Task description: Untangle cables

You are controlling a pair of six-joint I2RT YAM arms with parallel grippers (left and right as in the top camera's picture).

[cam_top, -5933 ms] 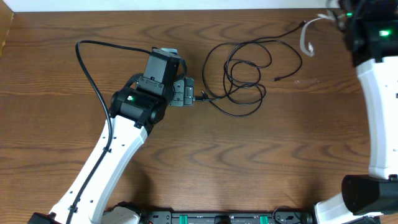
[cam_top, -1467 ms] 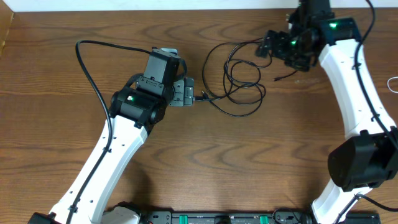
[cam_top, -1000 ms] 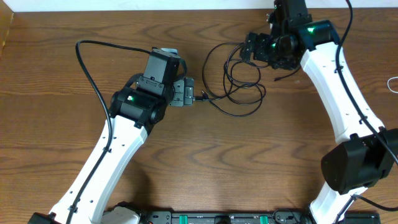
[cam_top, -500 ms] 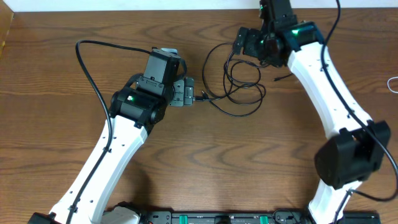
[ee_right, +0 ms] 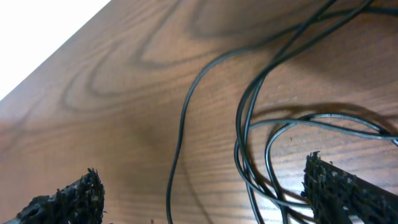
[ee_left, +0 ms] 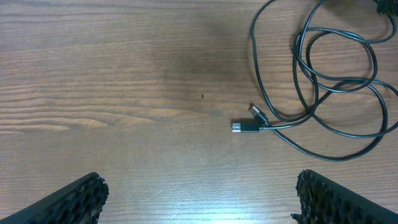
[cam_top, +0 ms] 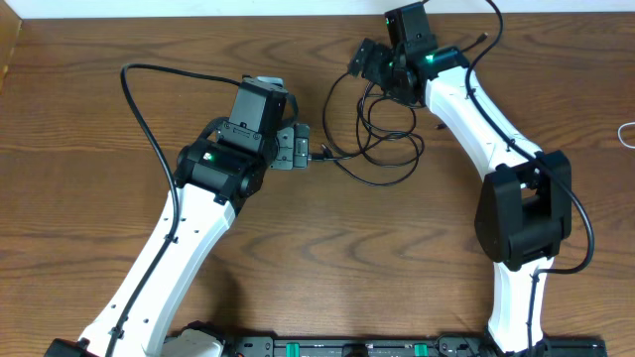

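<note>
My gripper will bring the black cables (ee_left: 300, 74) up together in a drooping, tangled heap when I lift them, because parts of the cables cross where the loops overlap (ee_left: 369, 81).
The black cables (cam_top: 365, 119) lie in tangled loops at the table's centre back. One small plug (cam_top: 319, 154) points left, just ahead of my left gripper (cam_top: 298, 149). In the left wrist view the plug (ee_left: 244, 127) rests beyond the open left gripper (ee_left: 199, 186), and nothing sits between the fingers; the loops (ee_left: 298, 74) spread to the upper right. My right gripper (cam_top: 369, 64) hovers open over the loops' upper left. The right wrist view shows cable strands (ee_right: 180, 137) running on the wood below the open right gripper (ee_right: 202, 186). A bit of white cable (cam_top: 626, 132) shows at the right edge.
The left arm's thick black cord (cam_top: 139, 99) arcs over the table's left side. The table's back edge (cam_top: 298, 18) meets a white wall just behind the right gripper. Bare wood (cam_top: 347, 258) fills the front half.
The right arm has swung left along the back of the table, from the right side to above the loops' upper left. The left arm and the black cables have not moved.
</note>
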